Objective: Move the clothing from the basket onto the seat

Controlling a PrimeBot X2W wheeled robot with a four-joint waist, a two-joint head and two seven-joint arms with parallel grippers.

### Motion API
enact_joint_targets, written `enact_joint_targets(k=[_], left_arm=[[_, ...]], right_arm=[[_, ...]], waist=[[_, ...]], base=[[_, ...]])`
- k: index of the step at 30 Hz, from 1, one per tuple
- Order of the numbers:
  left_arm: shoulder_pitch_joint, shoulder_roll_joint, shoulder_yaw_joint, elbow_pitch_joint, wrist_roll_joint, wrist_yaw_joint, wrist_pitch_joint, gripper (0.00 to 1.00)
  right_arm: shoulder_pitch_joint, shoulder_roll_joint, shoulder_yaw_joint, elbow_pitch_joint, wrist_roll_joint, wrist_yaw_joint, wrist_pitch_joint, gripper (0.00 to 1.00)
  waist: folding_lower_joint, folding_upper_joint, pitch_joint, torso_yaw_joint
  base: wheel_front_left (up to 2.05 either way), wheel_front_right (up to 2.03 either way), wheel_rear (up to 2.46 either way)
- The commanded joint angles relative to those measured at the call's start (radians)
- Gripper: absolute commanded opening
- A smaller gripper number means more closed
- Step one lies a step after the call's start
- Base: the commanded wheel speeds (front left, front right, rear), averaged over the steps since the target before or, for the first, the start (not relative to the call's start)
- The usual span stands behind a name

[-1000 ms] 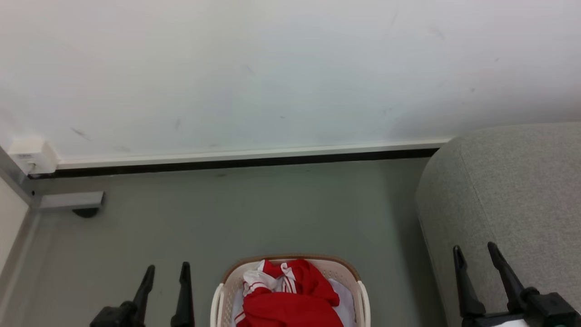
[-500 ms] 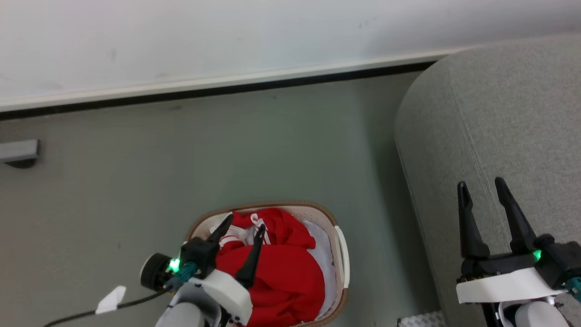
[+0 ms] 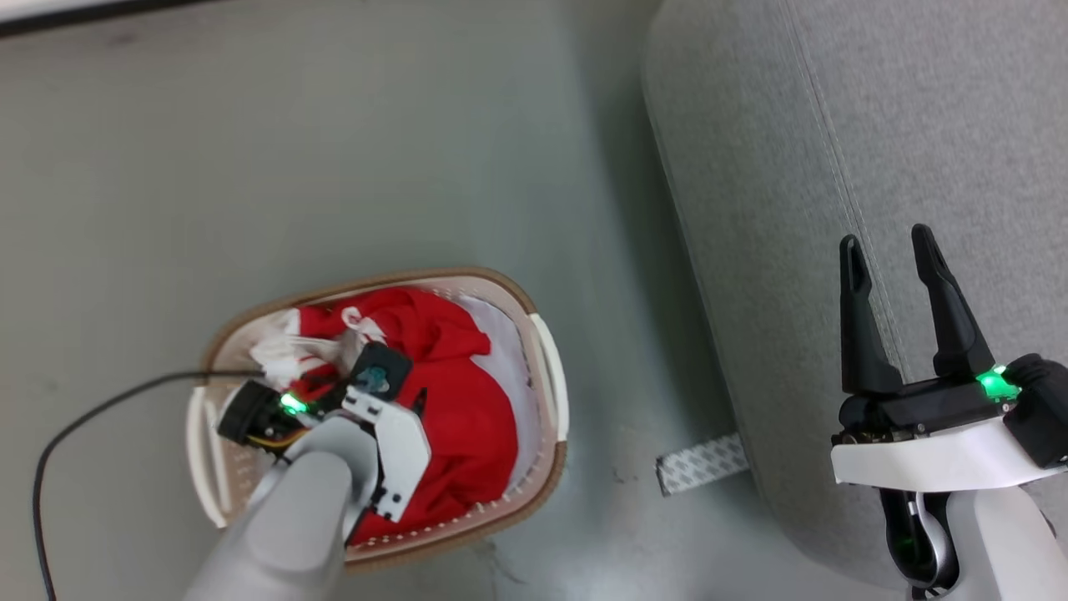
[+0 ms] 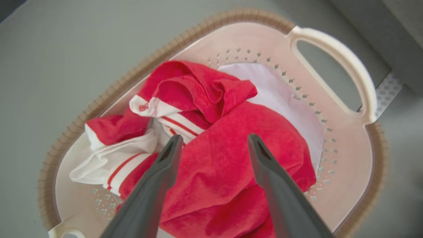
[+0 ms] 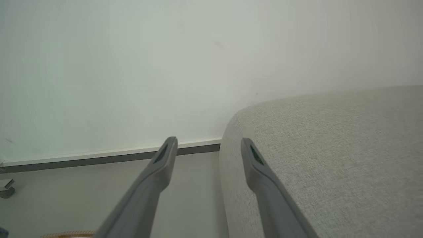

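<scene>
The red heap (image 3: pixel 472 426) bulges out in overlapping layers (image 3: pixel 452 355). I expect another red-and-white piece to be left in the basket when I lift clothing out.
The clothing (image 3: pixel 459 392) is a heap of red fabric with white stripes and trim, lying in the oval cream basket (image 3: pixel 546 359) with its brown rim on the floor. My left gripper (image 4: pixel 214 138) points down into the basket, open, with its two fingertips just above the red clothing (image 4: pixel 228 158) and nothing between them. In the head view my left arm (image 3: pixel 392 434) covers part of the heap. The light-grey seat (image 3: pixel 751 167) stands to the right of the basket. My right gripper (image 3: pixel 885 236) hovers open over the seat's edge (image 5: pixel 330 148), holding nothing.
A white liner sheet (image 4: pixel 281 96) lies under the clothing. A strip of patterned tape (image 3: pixel 699 463) lies on the grey floor (image 3: pixel 334 125) between basket and seat. A black cable (image 3: pixel 83 409) trails left of the basket. A white wall with a dark baseboard (image 5: pixel 99 158) stands beyond.
The head camera has tilted down, so the whole scene has shifted. My left arm has swung from beside the basket to over it, fingers now pointing down at the clothing. Both grippers stay open.
</scene>
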Motion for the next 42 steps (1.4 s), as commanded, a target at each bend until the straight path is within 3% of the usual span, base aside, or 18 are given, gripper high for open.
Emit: enact_joint_targets(k=[1,10,15,16,17,23,31,36,42], left_arm=[[-0.049,0.019,-0.012,0.048,0.028,0.017,0.041,1.0],[-0.202,0.055,-0.083,0.21,0.105,0.029,0.2,1.0],[-0.231,0.054,-0.097,0.255,0.112,0.034,0.23,1.0],[-0.232,0.052,-0.096,0.263,0.106,0.032,0.232,0.23],[-0.234,0.05,-0.096,0.266,0.1,0.036,0.224,0.0],[-0.207,0.0,-0.04,0.255,0.01,0.046,0.119,0.0],[-0.065,-0.045,0.032,0.2,-0.157,-0.015,-0.071,0.0],[0.061,-0.048,-0.031,0.086,-0.276,-0.062,-0.103,0.0],[0.18,-0.046,-0.12,-0.169,-0.409,-0.056,-0.042,0.0]], right_arm=[[-0.021,0.0,0.002,-0.013,0.018,-0.002,0.0,1.0],[-0.048,0.0,0.033,-0.054,0.06,-0.002,0.0,1.0],[-0.046,0.0,0.045,-0.057,0.069,-0.002,0.0,1.0],[-0.044,0.0,0.048,-0.055,0.068,-0.002,0.0,1.0],[-0.043,0.0,0.049,-0.054,0.068,-0.002,0.0,1.0],[-0.017,0.0,0.026,-0.033,0.06,-0.002,0.0,1.0],[0.063,-0.001,0.007,0.012,0.03,-0.002,0.0,1.0],[0.138,-0.002,-0.009,0.044,-0.003,-0.002,0.0,1.0],[0.219,-0.001,-0.021,0.07,-0.032,-0.002,0.0,1.0]], waist=[[-0.0003,0.0,0.077,-0.059],[-0.0003,0.0,0.16,-0.082],[-0.0003,0.0,0.182,-0.087],[-0.0003,0.0,0.184,-0.089],[-0.0003,0.0,0.185,-0.09],[-0.0003,0.0,0.141,-0.064],[-0.0003,0.0,-0.075,0.024],[-0.0003,0.0,-0.244,0.09],[-0.0003,0.0,-0.399,0.156]], base=[[0.0,0.0,0.0],[0.0,0.0,0.0],[0.0,0.0,0.0],[0.0,0.0,0.0],[0.0,0.0,0.0],[0.0,0.0,0.0],[0.0,0.0,0.0],[0.0,0.0,0.0],[0.0,0.0,0.0]])
